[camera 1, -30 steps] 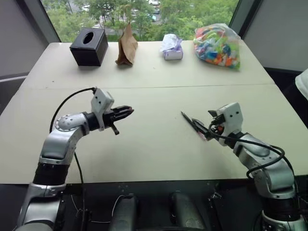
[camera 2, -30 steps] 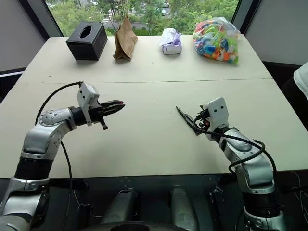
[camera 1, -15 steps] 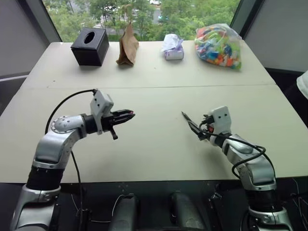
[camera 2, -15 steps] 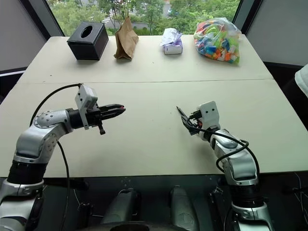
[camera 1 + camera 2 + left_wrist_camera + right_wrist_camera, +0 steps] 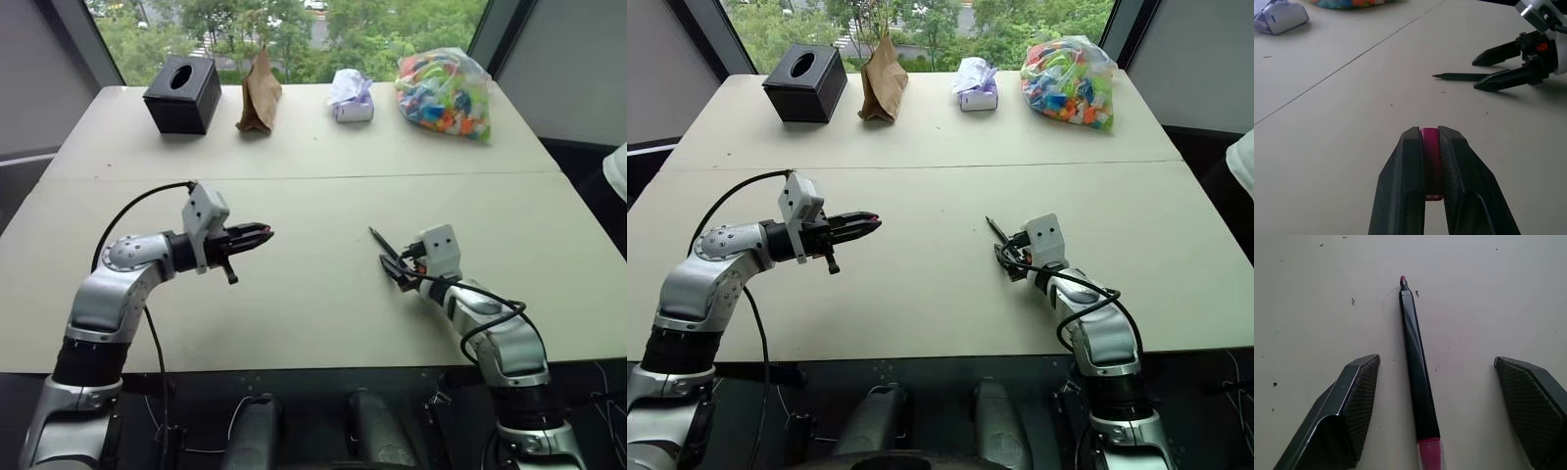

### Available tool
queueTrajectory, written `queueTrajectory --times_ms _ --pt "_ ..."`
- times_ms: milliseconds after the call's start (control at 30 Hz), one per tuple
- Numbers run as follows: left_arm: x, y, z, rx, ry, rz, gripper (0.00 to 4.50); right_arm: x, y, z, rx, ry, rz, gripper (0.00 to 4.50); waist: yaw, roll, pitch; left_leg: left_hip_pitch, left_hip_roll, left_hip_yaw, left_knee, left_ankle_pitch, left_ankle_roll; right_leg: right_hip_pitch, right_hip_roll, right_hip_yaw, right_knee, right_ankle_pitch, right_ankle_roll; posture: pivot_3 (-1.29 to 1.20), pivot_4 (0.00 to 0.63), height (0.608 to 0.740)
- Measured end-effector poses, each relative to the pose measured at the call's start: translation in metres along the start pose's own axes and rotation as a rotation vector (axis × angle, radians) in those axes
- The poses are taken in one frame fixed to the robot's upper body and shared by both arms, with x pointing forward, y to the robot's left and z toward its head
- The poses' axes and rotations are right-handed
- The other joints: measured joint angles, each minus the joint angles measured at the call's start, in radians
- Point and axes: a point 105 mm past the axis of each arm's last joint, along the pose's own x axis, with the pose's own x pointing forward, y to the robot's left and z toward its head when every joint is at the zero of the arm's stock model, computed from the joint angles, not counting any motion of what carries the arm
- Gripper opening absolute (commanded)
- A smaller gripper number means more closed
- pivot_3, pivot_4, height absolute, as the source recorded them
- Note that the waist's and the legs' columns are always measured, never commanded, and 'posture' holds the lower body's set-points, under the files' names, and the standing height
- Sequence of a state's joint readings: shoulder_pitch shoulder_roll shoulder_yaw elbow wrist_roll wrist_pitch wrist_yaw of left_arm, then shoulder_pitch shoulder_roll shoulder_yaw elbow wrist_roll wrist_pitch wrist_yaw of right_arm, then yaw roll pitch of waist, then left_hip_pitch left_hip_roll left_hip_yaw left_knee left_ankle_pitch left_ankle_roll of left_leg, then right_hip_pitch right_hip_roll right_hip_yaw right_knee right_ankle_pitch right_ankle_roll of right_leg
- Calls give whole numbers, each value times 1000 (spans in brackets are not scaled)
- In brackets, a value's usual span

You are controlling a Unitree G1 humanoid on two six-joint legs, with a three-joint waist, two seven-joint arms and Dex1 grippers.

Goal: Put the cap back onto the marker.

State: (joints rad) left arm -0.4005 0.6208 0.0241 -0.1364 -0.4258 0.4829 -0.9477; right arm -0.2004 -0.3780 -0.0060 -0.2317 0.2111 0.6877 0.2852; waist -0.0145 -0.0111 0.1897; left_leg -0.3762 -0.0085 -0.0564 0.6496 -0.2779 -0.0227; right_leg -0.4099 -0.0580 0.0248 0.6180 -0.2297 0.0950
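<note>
I expect the pink cap [image 5: 267,231] to slide straight over the red tip and stay on when I push it, because the marker steps down to a narrow neck [image 5: 1404,287].
The marker [image 5: 1415,362] is a thin black stick with a red tip and a pink rear end. It lies flat on the pale table [image 5: 313,304], right of centre. My right gripper [image 5: 1436,361] is open and low over the table, one finger on each side of the marker without touching it; in the left eye view that gripper [image 5: 397,266] covers the marker's near end. My left gripper [image 5: 263,233] hovers above the table's left half, shut on the small pink cap [image 5: 1430,156], which sits between its fingertips. It points toward the marker [image 5: 1464,76].
Along the table's far edge stand a black tissue box [image 5: 182,93], a brown paper bag [image 5: 259,93], a white and purple packet [image 5: 351,96] and a clear bag of colourful pieces [image 5: 443,93]. A person's white sleeve [image 5: 617,166] shows at the right edge.
My right gripper has sunk toward the table and now straddles the marker. The left gripper has stayed in place with the cap.
</note>
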Motion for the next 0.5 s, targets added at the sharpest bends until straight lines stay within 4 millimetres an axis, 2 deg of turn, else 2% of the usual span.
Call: queueTrajectory --times_ms 333,433,500 --pt "-2 0 -1 6 4 -12 52 -4 3 -3 -32 12 10 3864 0 0 0 0 0 0 0 0 0 0 0 0 0 0 0 0 150 740" --pt "-1 -1 0 8 5 -21 0 -4 5 -3 -35 13 17 3029 0 0 0 0 0 0 0 0 0 0 0 0 0 0 0 0 150 740" --pt "-1 -1 1 11 3 -26 0 -4 10 -4 -39 13 35 2030 1 0 0 0 0 0 0 0 0 1 0 0 0 0 0 0 150 740"
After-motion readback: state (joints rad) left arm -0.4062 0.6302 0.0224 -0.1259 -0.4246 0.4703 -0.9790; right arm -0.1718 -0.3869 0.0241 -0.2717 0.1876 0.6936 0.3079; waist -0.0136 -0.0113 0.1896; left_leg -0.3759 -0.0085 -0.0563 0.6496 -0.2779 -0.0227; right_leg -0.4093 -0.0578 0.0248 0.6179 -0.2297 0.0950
